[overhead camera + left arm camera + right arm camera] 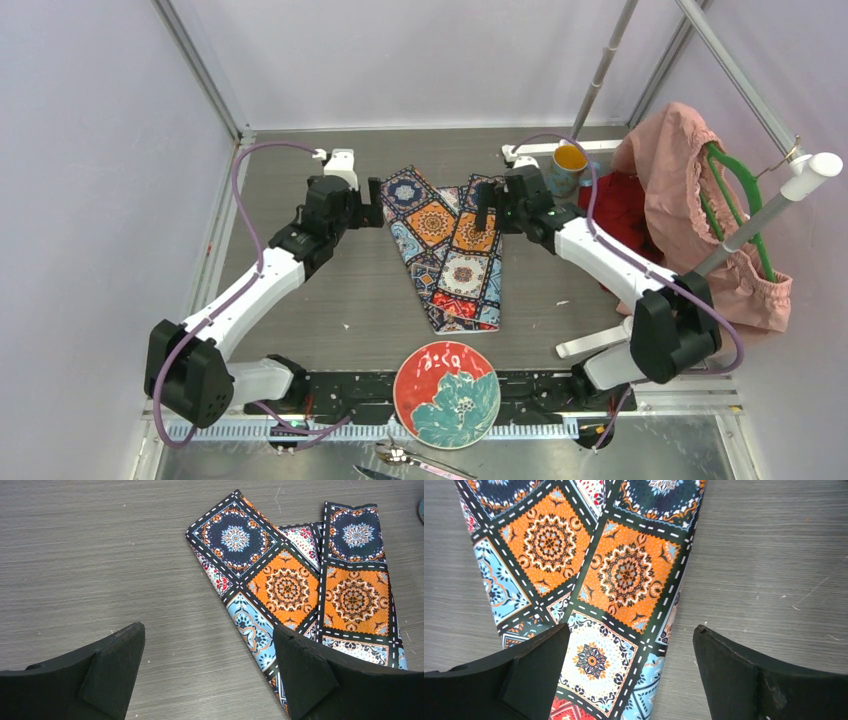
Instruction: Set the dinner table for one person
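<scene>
The mat's inner flap edge (592,548) lies on top, lengthwise to my right gripper's open fingers, so I should continue down to it (572,602) until the fingers pinch it.
The dinner table (300,310) is a grey-brown wood-grain top. On its middle lies a folded, tile-patterned cloth mat (450,250), its two far corners spread apart. My left gripper (375,213) hovers open at the mat's far left corner. In the left wrist view the left gripper (209,630) has bare table (100,555) between its fingers and the mat (290,580) under the right finger. My right gripper (487,215) is open over the mat's far right flap. In the right wrist view the right gripper (631,630) straddles the right edge of the mat (614,575).
A round red-and-teal flower plate (446,393) sits at the near edge between the arm bases, with cutlery (420,462) below it. A cup (570,165) stands at the back right. Pink cloth on a green hanger (690,200) and a red cloth (620,210) crowd the right side.
</scene>
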`<move>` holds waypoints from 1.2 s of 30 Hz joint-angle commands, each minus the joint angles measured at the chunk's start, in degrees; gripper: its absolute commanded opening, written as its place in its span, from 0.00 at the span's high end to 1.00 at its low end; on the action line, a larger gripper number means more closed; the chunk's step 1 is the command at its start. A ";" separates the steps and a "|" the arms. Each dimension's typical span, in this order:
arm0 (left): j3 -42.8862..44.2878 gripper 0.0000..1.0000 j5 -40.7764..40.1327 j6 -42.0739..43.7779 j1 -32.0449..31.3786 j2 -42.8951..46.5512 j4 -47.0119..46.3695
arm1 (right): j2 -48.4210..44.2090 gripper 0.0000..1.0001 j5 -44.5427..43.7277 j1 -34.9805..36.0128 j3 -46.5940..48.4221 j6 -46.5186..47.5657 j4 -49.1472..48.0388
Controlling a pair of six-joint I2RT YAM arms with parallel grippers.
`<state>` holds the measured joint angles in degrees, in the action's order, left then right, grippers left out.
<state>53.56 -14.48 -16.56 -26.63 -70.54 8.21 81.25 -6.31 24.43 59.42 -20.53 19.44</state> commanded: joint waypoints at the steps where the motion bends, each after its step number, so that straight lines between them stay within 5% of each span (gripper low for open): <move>1: 2.63 0.01 -0.03 -0.72 0.00 0.06 -0.03 | 3.90 0.00 -6.31 3.87 3.86 -1.22 0.34; 12: 3.10 0.02 -1.28 -2.14 0.00 -1.50 1.21 | 16.81 0.07 -12.81 13.02 11.49 -6.52 2.06; 36: 3.08 0.02 -2.13 -2.34 0.00 1.44 3.13 | 30.51 0.32 -19.17 19.37 18.50 -19.62 9.69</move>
<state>54.28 -15.55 -18.31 -26.63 -70.78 11.49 111.94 -22.33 43.59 75.99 -36.21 27.70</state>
